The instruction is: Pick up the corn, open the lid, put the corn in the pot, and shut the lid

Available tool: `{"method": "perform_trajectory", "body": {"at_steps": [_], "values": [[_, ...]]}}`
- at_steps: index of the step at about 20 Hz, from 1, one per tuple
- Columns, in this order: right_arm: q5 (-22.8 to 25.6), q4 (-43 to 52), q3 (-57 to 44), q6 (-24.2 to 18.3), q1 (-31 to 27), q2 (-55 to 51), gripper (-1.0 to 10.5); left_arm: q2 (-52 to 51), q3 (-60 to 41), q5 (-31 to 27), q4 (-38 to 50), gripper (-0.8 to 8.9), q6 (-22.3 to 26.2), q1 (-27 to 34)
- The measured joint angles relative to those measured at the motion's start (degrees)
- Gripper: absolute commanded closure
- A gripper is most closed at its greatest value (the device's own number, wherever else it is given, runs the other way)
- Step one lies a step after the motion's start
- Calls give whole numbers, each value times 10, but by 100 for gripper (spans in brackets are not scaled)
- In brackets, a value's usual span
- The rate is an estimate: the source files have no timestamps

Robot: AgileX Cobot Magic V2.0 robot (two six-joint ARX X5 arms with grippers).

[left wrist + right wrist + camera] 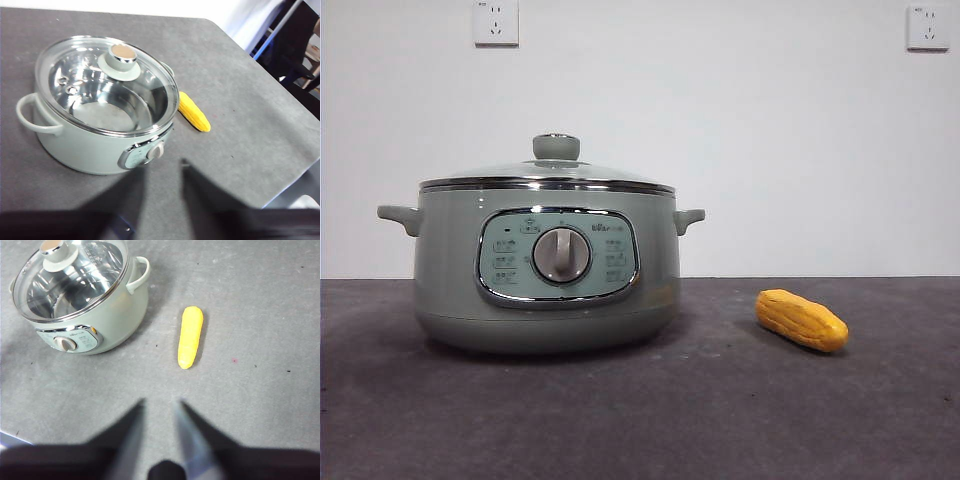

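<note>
The puckered, lumpy skin [790, 306] looks soft, so the yellow corn [802, 320] will squeeze in between the robot's fingers but stay straight when the robot lifts it.
The sage-green pot [545, 290] stands on the dark table with its dial facing the front camera. The glass lid [548, 176] with a green knob sits shut on it, and the steel inside [112, 112] looks bare through the glass. The yellow corn [802, 320] lies on the table to the right of the pot, a short gap away. My left gripper [164, 167] hangs nearly closed high above the table near the pot's dial side, holding nothing. My right gripper [161, 402] is also nearly closed and high, with the corn [190, 336] ahead of its jaws and the pot [100, 315] off to one side. Neither arm shows in the front view.
A white wall with two sockets [496, 22] [928, 27] stands behind the table. In the left wrist view the table's rounded corner [215, 25] and side edge show, with dark furniture [295, 45] beyond.
</note>
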Motion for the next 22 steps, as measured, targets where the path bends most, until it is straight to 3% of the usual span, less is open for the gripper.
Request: {"method": "perform_trajectory", "body": {"at_steps": [1,12,17,22], "values": [[0,0,0,0,0,0,436,3,1,1,0,283,-1,0],[-16,25,0,7,0,39,442,9,31,3,-1,283,-2,-2],[-17,81,2,21,7,130,444,17,31,3,12,283,-2,-2],[4,140,2,26,64,277,447,42,31,3,14,283,-2,-2]]}}
